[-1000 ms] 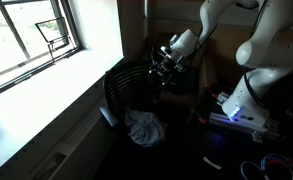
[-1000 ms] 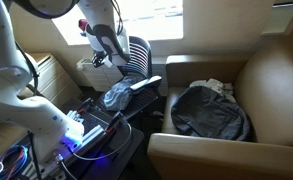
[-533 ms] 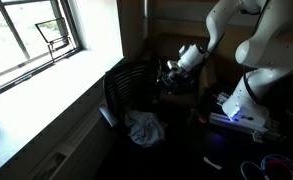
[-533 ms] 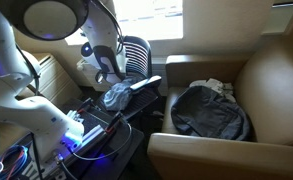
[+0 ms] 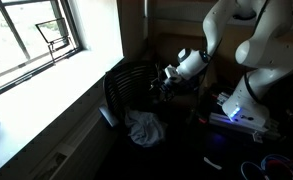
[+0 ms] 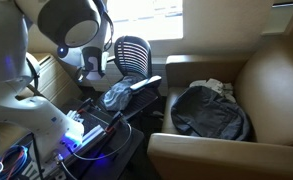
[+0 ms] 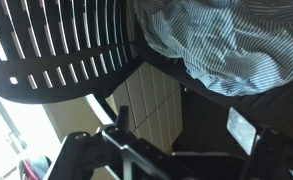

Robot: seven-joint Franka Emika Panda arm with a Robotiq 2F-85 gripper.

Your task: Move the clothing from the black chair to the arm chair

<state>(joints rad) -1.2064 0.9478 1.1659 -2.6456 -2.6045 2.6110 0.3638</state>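
My gripper should move outward over the shirt (image 7: pixel 224 55) before it goes down to grasp, because its open fingers point past the shirt's edge (image 7: pixel 226 91) at the dark space beside it.
The clothing, a crumpled light blue striped shirt (image 5: pixel 143 127), lies on the seat of the black chair (image 5: pixel 126 85) with a slatted back. It also shows in an exterior view (image 6: pixel 118 96) and in the wrist view (image 7: pixel 226 45), with the black chair's slats (image 7: pixel 56 45) beside it. The tan arm chair (image 6: pixel 271 80) stands next to the black chair (image 6: pixel 132 55). My gripper (image 5: pixel 171 82) hangs open and empty just above and beside the shirt, apart from it. Its jaws (image 7: pixel 181 128) are spread wide in the wrist view.
A dark garment (image 6: pixel 211 112) and a white cloth (image 6: pixel 218 88) lie on the arm chair seat. The robot base with a blue light (image 5: pixel 241 115) and cables (image 6: pixel 86 128) stand close by. A window and sill (image 5: pixel 36 45) are behind the black chair.
My gripper has moved down and away from the chair back, toward the seat and the shirt. It stayed open. The shirt has not moved.
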